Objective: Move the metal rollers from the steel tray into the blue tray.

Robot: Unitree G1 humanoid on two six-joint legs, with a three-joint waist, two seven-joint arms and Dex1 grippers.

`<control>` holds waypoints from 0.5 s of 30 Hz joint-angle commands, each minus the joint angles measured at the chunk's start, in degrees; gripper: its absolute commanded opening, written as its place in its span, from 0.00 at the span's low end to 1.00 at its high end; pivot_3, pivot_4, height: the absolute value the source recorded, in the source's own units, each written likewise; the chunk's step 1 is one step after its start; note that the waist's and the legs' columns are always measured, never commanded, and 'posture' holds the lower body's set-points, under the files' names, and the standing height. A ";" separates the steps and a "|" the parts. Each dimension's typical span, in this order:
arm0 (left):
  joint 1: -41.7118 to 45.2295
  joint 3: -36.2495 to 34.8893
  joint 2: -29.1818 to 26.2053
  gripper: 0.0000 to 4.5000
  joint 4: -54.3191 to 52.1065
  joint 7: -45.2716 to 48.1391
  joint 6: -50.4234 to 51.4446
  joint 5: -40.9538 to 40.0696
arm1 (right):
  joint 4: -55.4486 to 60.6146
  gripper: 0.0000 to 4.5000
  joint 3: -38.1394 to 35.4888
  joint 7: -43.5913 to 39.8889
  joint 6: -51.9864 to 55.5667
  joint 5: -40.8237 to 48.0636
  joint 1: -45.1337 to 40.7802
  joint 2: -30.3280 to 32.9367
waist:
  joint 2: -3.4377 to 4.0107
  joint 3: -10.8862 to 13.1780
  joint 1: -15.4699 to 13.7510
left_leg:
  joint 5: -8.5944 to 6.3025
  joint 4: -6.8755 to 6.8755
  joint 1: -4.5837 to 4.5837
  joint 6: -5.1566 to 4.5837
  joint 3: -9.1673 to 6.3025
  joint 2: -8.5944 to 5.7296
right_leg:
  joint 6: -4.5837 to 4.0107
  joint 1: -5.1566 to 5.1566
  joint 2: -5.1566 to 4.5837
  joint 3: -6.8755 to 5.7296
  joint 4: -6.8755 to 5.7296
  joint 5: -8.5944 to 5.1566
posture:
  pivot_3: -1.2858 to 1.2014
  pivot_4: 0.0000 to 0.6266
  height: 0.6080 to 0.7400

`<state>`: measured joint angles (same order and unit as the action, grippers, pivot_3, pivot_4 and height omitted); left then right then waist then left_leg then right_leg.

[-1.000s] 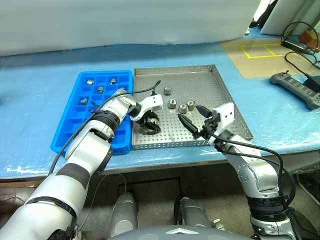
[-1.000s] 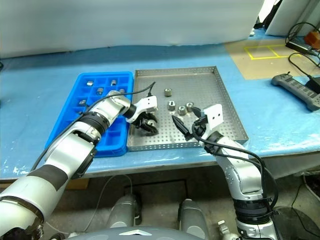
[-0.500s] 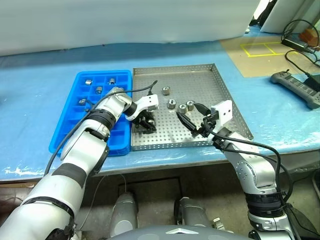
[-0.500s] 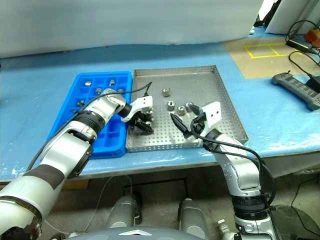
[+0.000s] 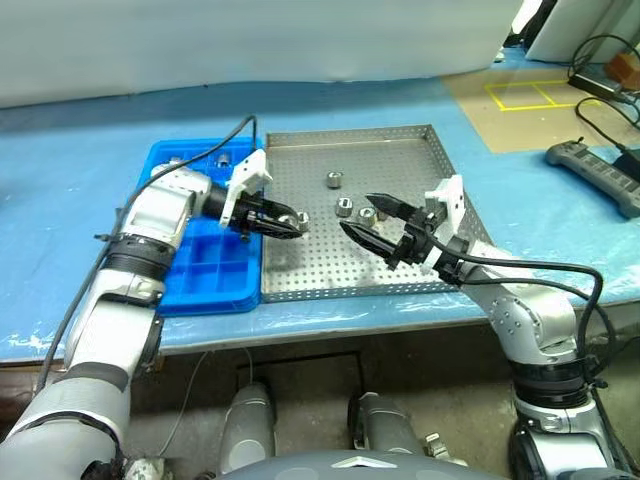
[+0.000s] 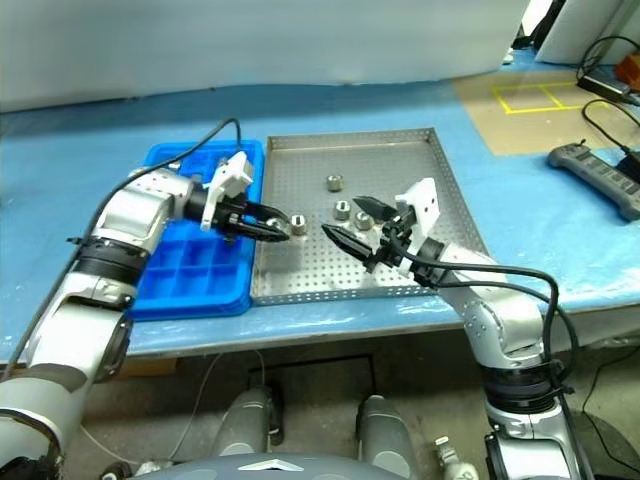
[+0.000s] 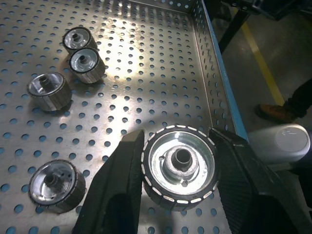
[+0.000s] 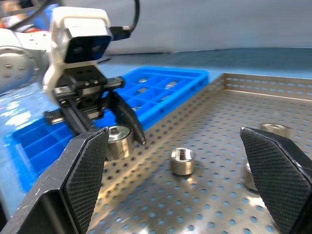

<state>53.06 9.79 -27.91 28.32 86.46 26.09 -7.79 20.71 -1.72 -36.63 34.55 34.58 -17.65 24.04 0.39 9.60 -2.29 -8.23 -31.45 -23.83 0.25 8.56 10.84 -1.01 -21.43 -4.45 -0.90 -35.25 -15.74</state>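
Observation:
My left gripper's fingers both surround the lifted metal roller (image 7: 180, 168), and the blue tray's near cells (image 6: 182, 265) are empty. I should go on over those cells before I release there.
The steel tray (image 5: 395, 165) lies mid-table with the blue tray (image 5: 200, 285) against its left side. My left gripper (image 5: 283, 224) hovers over the seam between the two trays, shut on one metal roller (image 7: 180, 165), which the right wrist view also shows lifted off the mesh. Several loose rollers lie on the steel tray, among them one (image 5: 334, 180) farther back and a pair (image 5: 344, 207) near the middle. Two rollers (image 5: 222, 158) show in the blue tray's far cells. My right gripper (image 5: 357, 214) hangs open above the steel tray's centre, holding nothing.
A blue cover lies over the table. At the far right are a black handheld controller (image 5: 592, 168), cables and a brown board with yellow tape (image 5: 520, 97). The table's front edge runs just below both trays.
My left gripper has risen off the steel tray with the roller and drawn left toward the blue tray. The right gripper has lifted a little and stays open.

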 commanded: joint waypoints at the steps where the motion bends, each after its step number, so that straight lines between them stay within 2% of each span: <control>1: -5.00 -6.04 -4.79 0.39 -11.06 -3.03 4.30 -4.35 | -0.22 1.00 1.23 -5.62 1.86 3.03 -5.54 2.03 | 0.00 0.01 -0.19 | 0.00 0.01 0.00 0.01 0.00 0.00 | 0.00 -0.01 0.00 0.00 0.00 0.00 | 0.51 0.24 1.00; 7: -15.42 -12.71 -10.12 0.39 -27.99 -9.89 13.69 -10.47 | -6.81 1.00 4.28 -10.88 0.98 1.58 -12.12 1.61 | 0.08 0.08 -1.56 | 0.24 0.15 -0.16 0.39 -0.09 0.13 | -0.17 -0.09 0.01 -0.38 -0.06 -0.10 | 0.55 0.24 1.00; 11: -20.89 -18.42 -14.05 0.39 -32.70 -15.22 16.21 -12.72 | -8.66 1.00 7.90 -14.58 1.01 1.06 -13.44 0.38 | 0.08 0.08 -3.12 | 0.30 0.17 -0.41 0.47 -0.11 0.12 | -0.25 -0.35 0.06 -0.48 -0.13 -0.15 | 0.57 0.24 1.00; 15: -26.28 -24.27 -13.29 0.39 -34.60 -24.00 16.52 -13.71 | -11.84 1.00 12.58 -20.06 1.42 -0.01 -15.36 -0.08 | 0.08 0.08 -3.70 | 0.32 0.17 -0.44 0.53 -0.13 0.07 | -0.24 -0.40 0.05 -0.49 -0.19 -0.15 | 0.60 0.24 1.00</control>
<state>27.55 -11.29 -41.70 -3.51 66.05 42.84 -20.16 9.18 9.54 -54.26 36.81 35.03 -31.22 24.19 0.47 9.68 -5.99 -7.91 -31.28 -24.27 0.82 8.40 10.92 -1.25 -21.83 -4.40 -1.40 -35.45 -15.89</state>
